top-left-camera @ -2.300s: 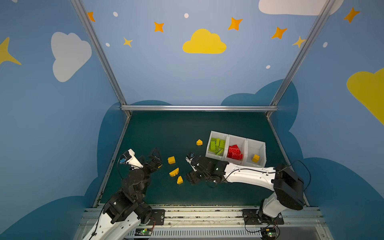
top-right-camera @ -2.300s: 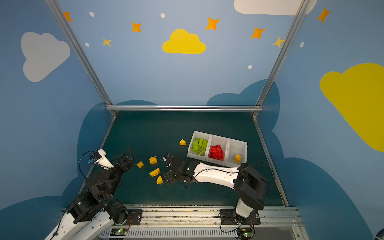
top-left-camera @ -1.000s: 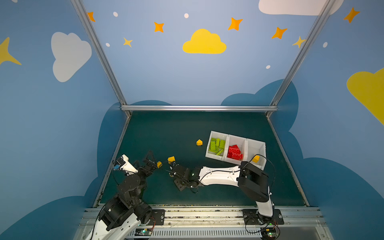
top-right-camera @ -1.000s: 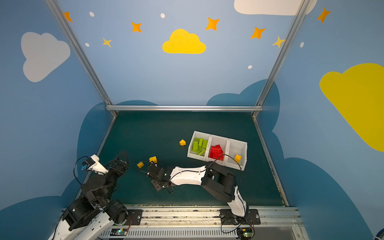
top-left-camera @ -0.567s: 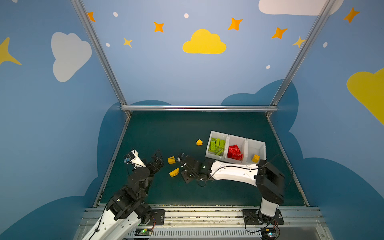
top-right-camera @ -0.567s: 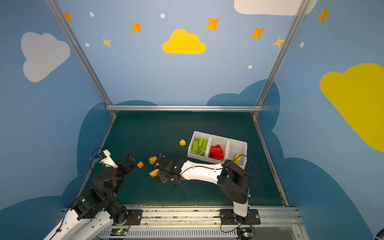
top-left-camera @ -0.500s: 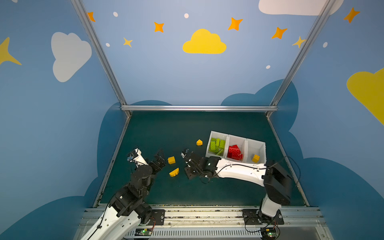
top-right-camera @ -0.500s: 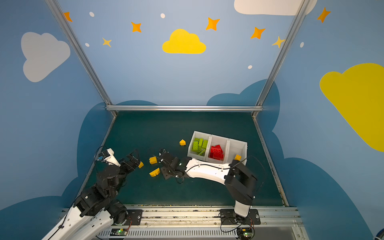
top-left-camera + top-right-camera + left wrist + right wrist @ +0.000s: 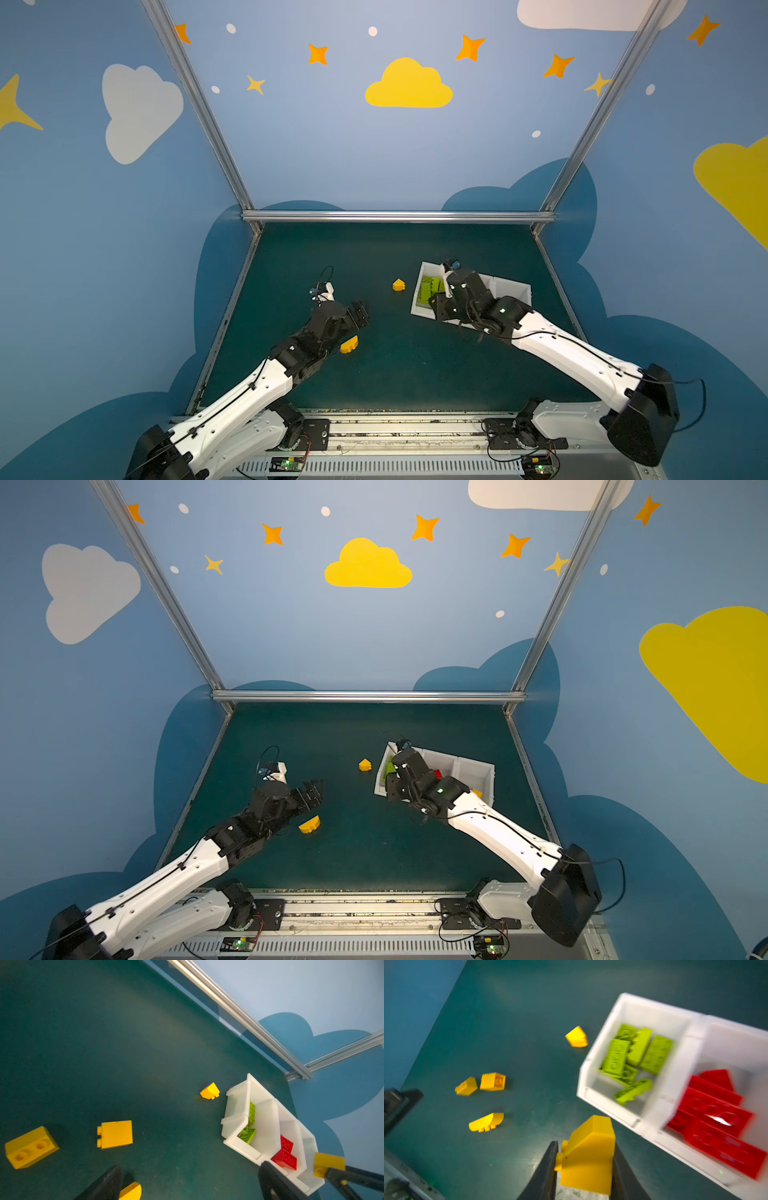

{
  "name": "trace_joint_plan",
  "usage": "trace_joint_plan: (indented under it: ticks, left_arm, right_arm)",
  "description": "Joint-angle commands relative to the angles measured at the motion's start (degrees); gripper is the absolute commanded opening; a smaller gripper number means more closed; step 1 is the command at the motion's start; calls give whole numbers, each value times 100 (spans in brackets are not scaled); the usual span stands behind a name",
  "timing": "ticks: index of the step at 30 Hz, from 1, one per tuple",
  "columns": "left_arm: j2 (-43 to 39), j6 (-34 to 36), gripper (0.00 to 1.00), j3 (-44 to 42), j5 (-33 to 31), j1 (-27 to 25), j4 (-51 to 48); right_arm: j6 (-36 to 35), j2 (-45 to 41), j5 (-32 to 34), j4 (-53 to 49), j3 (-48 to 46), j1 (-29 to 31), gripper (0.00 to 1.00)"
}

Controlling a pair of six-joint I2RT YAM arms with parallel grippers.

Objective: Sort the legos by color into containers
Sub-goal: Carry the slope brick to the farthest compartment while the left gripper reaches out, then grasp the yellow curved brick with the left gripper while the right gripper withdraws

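The curved yellow lego (image 9: 349, 345) is behind my left gripper's fingers, toward the front rail. My left gripper should therefore move back and close on the curved lego (image 9: 310, 825).
My right gripper (image 9: 584, 1157) is shut on a yellow sloped lego (image 9: 588, 1153), just in front of the near wall of the white containers (image 9: 591, 1093). In both top views the right wrist (image 9: 465, 291) covers those jaws. Lime green legos (image 9: 633, 1053) fill the end bin and red legos (image 9: 716, 1109) the middle one. My left gripper (image 9: 191, 1184) is open and empty above the mat. A curved yellow lego (image 9: 349, 345) lies just below it, with two yellow legos (image 9: 115, 1134) (image 9: 31, 1147) nearby. Another yellow lego (image 9: 399, 284) lies beside the green bin.
A yellow lego (image 9: 478, 792) lies in the third bin. Aluminium rails (image 9: 395, 216) and blue walls close the green mat (image 9: 395, 374) at the back and sides. Both arm bases stand on the front rail (image 9: 395, 432).
My right gripper has carried the yellow sloped lego from the middle of the mat to the containers. My left arm has stretched farther over the mat, still open.
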Motion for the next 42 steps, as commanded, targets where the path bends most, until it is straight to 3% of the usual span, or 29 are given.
trace_joint_plan:
  ticks: [1,10,18,25,32,42]
  left_arm:
    - [280,-4,100,197,272,-147,445]
    - [1102,40,100,431,87,-705,653]
    - [1524,-213,100,441,89,-865,688]
    - [1394,-247,100,340,-162,-866,554]
    - [1027,-255,100,387,-722,-822,-258]
    - [265,-390,100,55,-1287,-702,-1364]
  right_arm:
    - [-61,-360,4,-436,-147,-590,33]
    - [-46,-912,-522,-422,-708,-2763,35]
    - [320,-398,-822,-62,-910,-4030,36]
    - [438,12,-779,248,-909,-4194,39]
    - [423,282,-953,290,-777,-4240,63]
    - [284,-193,-1713,560,-1046,-3945,73]
